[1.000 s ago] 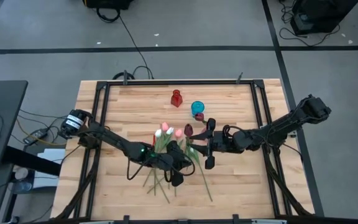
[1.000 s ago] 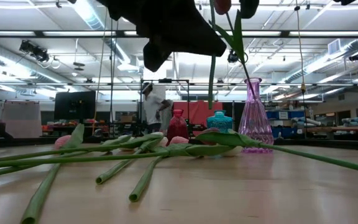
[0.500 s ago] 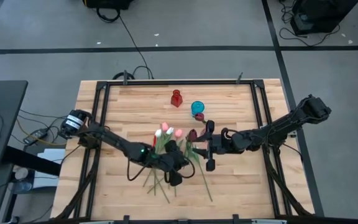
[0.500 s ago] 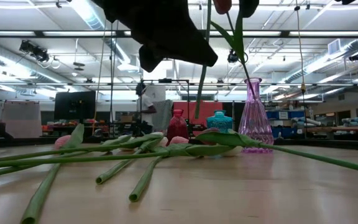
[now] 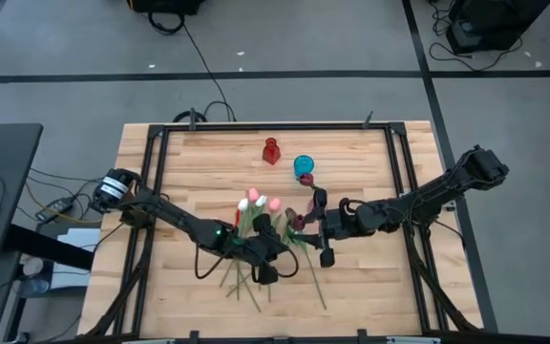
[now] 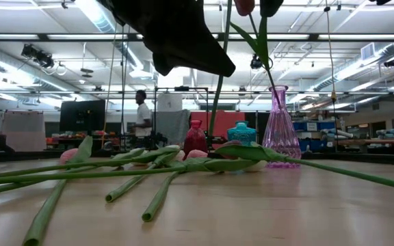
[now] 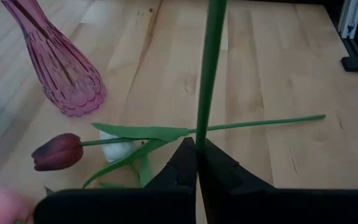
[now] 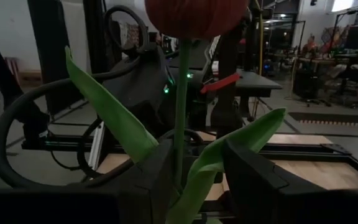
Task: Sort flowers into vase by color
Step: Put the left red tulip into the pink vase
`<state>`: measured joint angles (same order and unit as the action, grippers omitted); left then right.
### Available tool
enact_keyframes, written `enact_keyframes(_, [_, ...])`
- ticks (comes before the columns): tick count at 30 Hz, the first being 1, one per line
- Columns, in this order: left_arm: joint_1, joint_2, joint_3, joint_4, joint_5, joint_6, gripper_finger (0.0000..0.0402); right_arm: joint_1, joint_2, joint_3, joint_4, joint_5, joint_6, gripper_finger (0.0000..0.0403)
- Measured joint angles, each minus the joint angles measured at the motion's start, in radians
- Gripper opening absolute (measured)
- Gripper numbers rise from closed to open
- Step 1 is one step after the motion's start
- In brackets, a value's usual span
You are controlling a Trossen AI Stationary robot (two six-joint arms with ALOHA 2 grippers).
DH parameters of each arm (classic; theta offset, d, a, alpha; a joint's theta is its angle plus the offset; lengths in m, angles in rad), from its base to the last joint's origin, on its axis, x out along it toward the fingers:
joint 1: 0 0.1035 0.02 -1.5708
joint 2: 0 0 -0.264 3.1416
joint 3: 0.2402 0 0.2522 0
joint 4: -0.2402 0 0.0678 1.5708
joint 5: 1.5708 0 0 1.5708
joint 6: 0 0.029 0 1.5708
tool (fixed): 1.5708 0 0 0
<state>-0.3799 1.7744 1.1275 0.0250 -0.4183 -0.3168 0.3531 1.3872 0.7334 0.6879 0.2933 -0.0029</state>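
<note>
The green stem [image 7: 210, 74] of the maroon tulip in my right gripper is still pinched by my left gripper, so my left gripper should open before my right gripper fills the pink vase [image 6: 280, 126].
My left gripper [image 7: 197, 155] is shut on a thin green stem [image 7: 207, 68] above the flowers on the table; in the low view it is the dark mass at the top [image 6: 176, 34]. The head of that stem is the maroon one at my right gripper. My right gripper [image 8: 194, 168] is partly open around that maroon tulip [image 8: 194, 15], whose stem runs down to my left gripper; another maroon tulip already stands in the pink glass vase [image 6: 279, 130]. Several tulips [image 6: 135, 164] lie on their stems and leaves mid-table. A maroon tulip [image 7: 58, 151] and a white head [image 7: 118, 149] lie beside the pink vase [image 7: 61, 68]. My left gripper pinches the green stem [image 7: 202, 134] between its two shut fingertips, from above. The stem hangs down past the fingertips [image 6: 216, 102], slightly tilted, and its lower end is clear of the table. This is the lower part of the maroon tulip that my right gripper is around. My right gripper has the maroon tulip's stem [image 8: 180, 134] below the head, among the leaves, between its two fingers. The tulip stands nearly upright with its head up. Its lower stem [image 6: 269, 75] reaches down between my left gripper's fingertips.
A small red vase [image 5: 271, 151] and a blue vase [image 5: 304, 167] stand toward the far edge; they also show in the low view, the red vase [image 6: 195, 139] and the blue vase [image 6: 241, 133]. A black frame [image 5: 275, 127] rims the table. A person walks in the room behind.
The stem in my left gripper has swung toward the table's left, and its lower end now hangs lower and more tilted. My right gripper has shifted slightly toward the near edge with the maroon tulip. My left gripper stays shut; my right gripper is partly open.
</note>
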Motion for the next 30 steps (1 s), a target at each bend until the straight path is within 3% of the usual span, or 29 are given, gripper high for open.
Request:
enact_keyframes(10, [0.000, 0.000, 0.000, 0.007, 0.000, 0.000, 0.0008, 0.001, 0.000, 0.000, 0.007, 0.016, 0.000, 0.0141])
enact_keyframes(21, [0.000, 0.000, 0.000, 0.029, 0.000, -0.005, 0.0011, 0.001, 0.000, 0.000, -0.001, 0.022, 0.026, 0.0030])
enact_keyframes(24, [-0.002, 0.000, -0.001, 0.042, -0.020, -0.027, 0.0033, 0.001, -0.001, 0.000, -0.002, 0.022, 0.026, 0.0011])
enact_keyframes(30, [-0.015, -0.002, 0.000, 0.090, -0.072, -0.032, 0.0112, 0.001, -0.052, 0.000, -0.083, 0.053, 0.043, 0.0023])
